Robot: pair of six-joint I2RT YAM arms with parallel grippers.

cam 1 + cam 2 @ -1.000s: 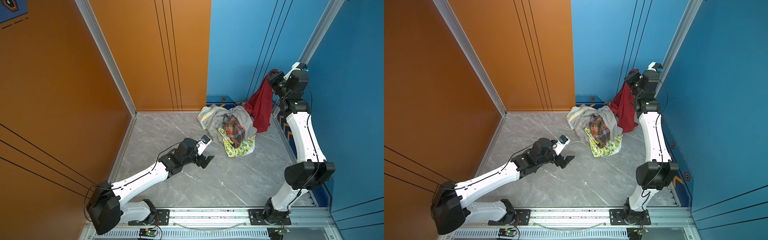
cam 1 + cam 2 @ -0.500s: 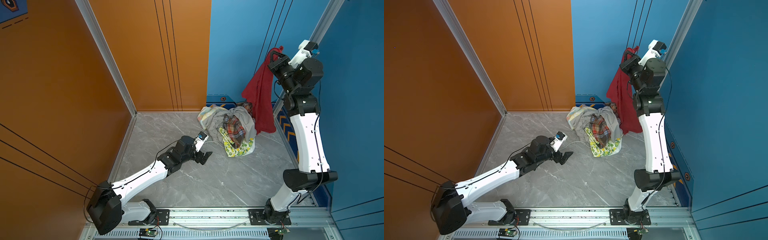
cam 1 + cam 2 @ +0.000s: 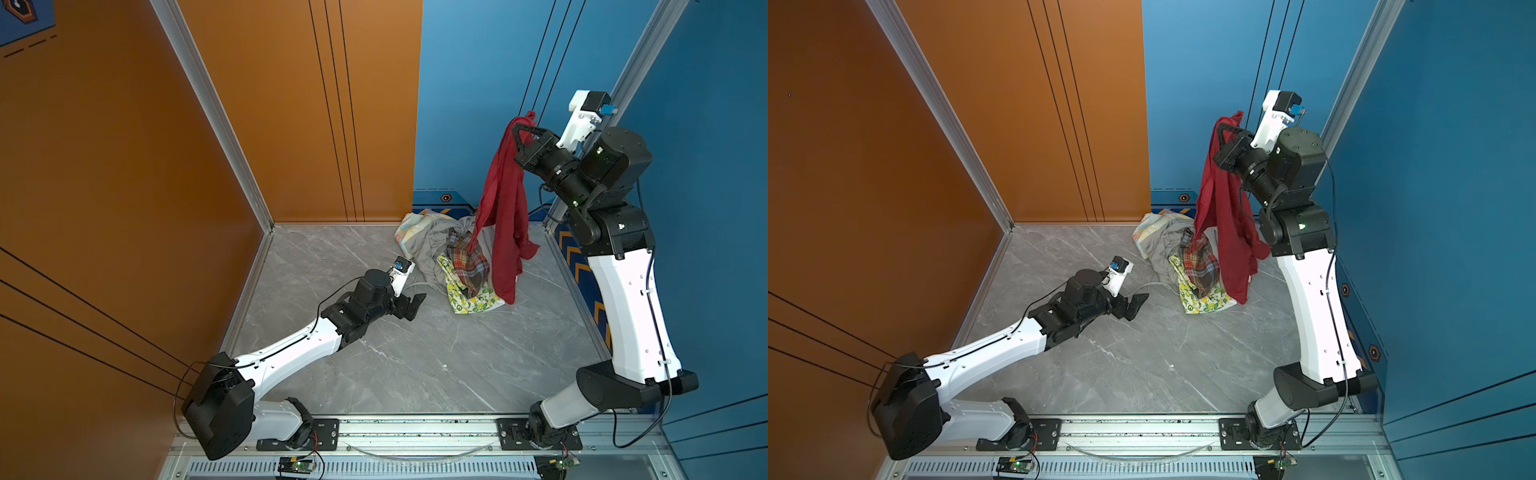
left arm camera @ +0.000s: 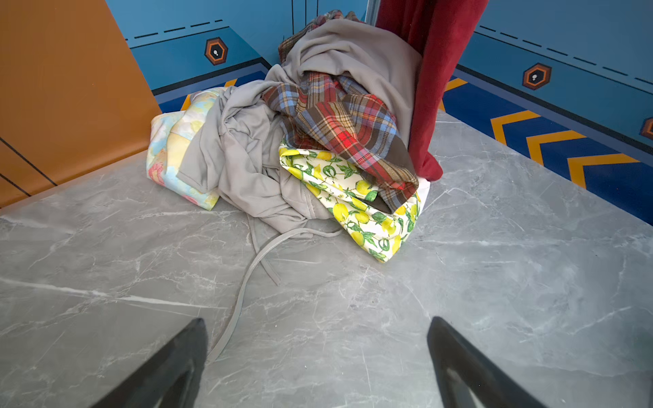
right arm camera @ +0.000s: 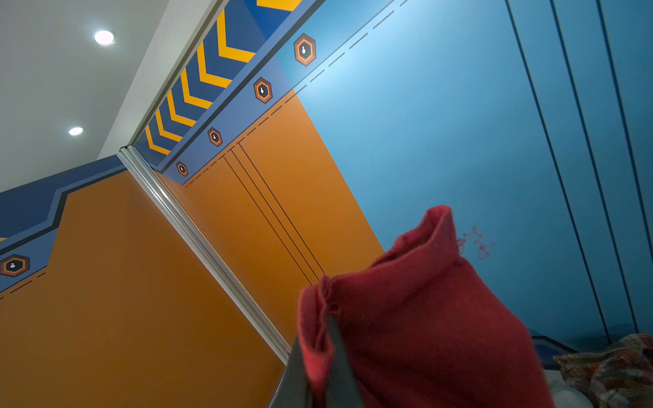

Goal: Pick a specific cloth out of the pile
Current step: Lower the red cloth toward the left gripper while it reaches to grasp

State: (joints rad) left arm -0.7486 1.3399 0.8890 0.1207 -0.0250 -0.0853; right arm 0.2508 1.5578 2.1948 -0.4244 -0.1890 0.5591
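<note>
My open left gripper is moving toward the cloth's middle [image 3: 501, 209] and should keep going until it closes there, as the deep-red cloth [image 3: 508, 172] hangs from my right gripper, its lower end still resting at the pile.
The deep-red cloth [image 3: 503, 208] [image 3: 1225, 224] hangs long from my right gripper [image 3: 520, 129] [image 3: 1224, 124], which is raised high by the blue back wall and shut on its top edge. The right wrist view shows red fabric [image 5: 424, 318] bunched between the dark fingers of that gripper [image 5: 318, 339]. The cloth's lower end [image 4: 429, 166] reaches down beside the pile [image 3: 449, 257] [image 3: 1183, 262] [image 4: 318, 123] of grey, plaid, lemon-print and pastel fabrics. My left gripper [image 3: 413, 305] [image 3: 1136, 305] [image 4: 317, 319] sits open and low over the table, short of the pile, holding nothing.
A grey drawstring [image 4: 247, 282] trails from the grey garment across the marble table [image 3: 415, 365] toward my left fingers. The orange wall [image 3: 124, 187] closes the left side; blue walls [image 3: 706, 249] stand behind and right. A metal rail [image 3: 415, 432] runs along the front.
My right arm has lifted the red cloth much higher, drawing it up out of the pile until it hangs long. The left gripper has edged a little closer to the pile.
</note>
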